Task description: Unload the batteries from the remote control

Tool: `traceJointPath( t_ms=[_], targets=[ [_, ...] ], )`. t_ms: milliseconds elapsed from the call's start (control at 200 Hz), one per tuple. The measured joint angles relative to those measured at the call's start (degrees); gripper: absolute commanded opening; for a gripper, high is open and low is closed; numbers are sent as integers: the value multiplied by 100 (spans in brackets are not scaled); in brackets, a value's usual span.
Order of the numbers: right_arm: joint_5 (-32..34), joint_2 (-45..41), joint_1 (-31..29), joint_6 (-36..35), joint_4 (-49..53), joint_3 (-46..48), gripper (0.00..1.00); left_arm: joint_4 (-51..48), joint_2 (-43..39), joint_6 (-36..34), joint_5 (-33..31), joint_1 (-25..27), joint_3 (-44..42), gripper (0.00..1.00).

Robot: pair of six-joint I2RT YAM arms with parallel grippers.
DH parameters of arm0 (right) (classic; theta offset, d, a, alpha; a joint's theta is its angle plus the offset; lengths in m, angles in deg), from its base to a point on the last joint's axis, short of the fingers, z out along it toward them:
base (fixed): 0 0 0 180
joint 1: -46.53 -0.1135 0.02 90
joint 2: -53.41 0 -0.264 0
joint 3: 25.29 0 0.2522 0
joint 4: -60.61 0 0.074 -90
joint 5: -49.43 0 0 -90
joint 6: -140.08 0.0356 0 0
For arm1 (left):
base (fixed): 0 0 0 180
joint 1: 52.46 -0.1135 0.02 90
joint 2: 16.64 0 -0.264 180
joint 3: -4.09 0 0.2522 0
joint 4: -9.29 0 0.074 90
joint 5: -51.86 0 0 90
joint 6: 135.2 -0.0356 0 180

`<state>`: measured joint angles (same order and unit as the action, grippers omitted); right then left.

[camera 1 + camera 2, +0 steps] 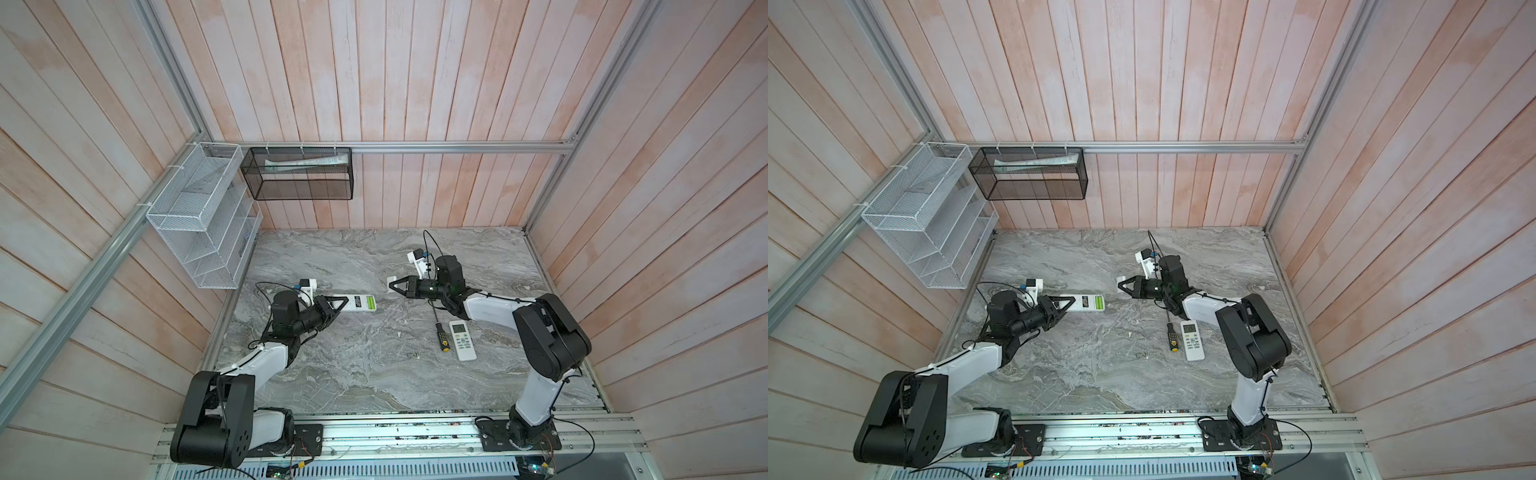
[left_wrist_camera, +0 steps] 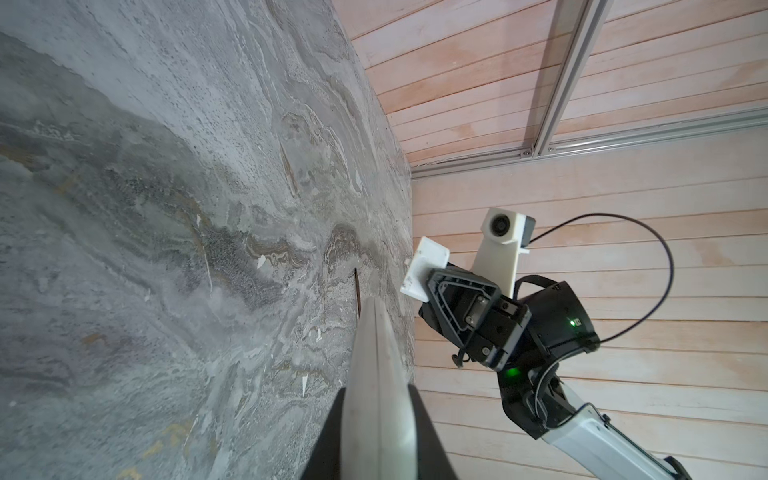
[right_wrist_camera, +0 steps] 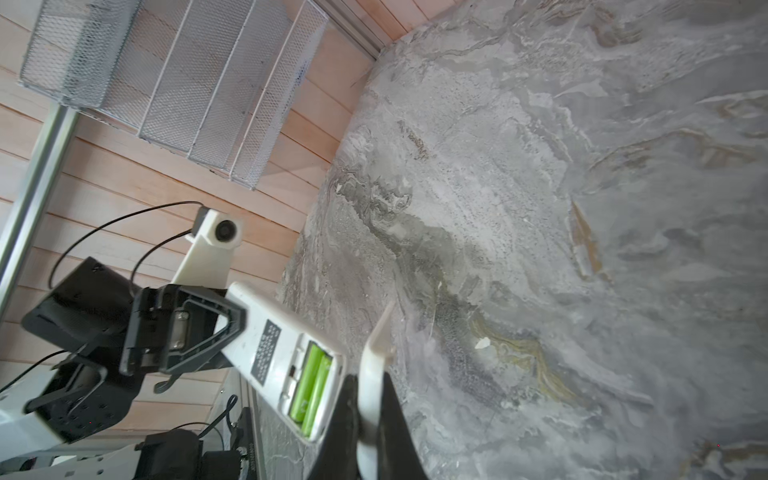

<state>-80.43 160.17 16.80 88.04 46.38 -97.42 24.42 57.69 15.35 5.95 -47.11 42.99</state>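
Observation:
The battery cover [image 1: 391, 283] is over empty table [image 1: 392, 298] and clear of the screwdriver, so my right gripper should keep lowering it until it rests there, then let it go.
My left gripper [image 1: 338, 304] is shut on one end of a white remote control [image 1: 356, 302], held back side up above the table. Its battery bay is uncovered, and two lime green batteries [image 1: 370, 303] lie side by side in it, clear in the right wrist view [image 3: 311, 381]. The left wrist view shows that remote [image 2: 377, 365] edge-on between the jaws. Apart from it to the right, my right gripper [image 1: 392, 285] is shut on a small white battery cover [image 3: 374, 361], which also shows in the left wrist view [image 2: 424, 266].
A second white remote [image 1: 462, 340] lies face up beside a black-and-yellow screwdriver [image 1: 440, 336] under my right forearm. A white wire rack [image 1: 199, 220] and a black mesh basket [image 1: 297, 174] hang on the back-left walls above the marble table [image 1: 374, 374].

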Motion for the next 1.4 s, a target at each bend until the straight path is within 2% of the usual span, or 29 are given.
traceJointPath(
  t_ms=[180, 490, 635, 910, 970, 1150, 1401],
  targets=[
    [197, 774, 0, -234, 286, -328, 0, -39, -17, -177, 120, 0, 0, 0],
    [476, 1252, 7, -501, 673, -592, 8, -116, -20, -317, 210, 0, 0, 0],
    [627, 1294, 46, -647, 861, -649, 18, -170, -20, -378, 212, 0, 0, 0],
    [896, 1263, 168, -1082, 1167, -728, 47, -275, -20, -407, 216, 0, 0, 0],
    [999, 1172, 197, -1200, 1290, -726, 51, -299, -20, -446, 236, 0, 2, 0],
    [1244, 584, 269, -1770, 1613, -487, 54, -568, -20, -684, 376, 0, 48, 0],
    [1073, -883, 131, -3300, 1403, 391, 62, -1161, -20, -1294, 621, 0, 317, 0]
  ],
)
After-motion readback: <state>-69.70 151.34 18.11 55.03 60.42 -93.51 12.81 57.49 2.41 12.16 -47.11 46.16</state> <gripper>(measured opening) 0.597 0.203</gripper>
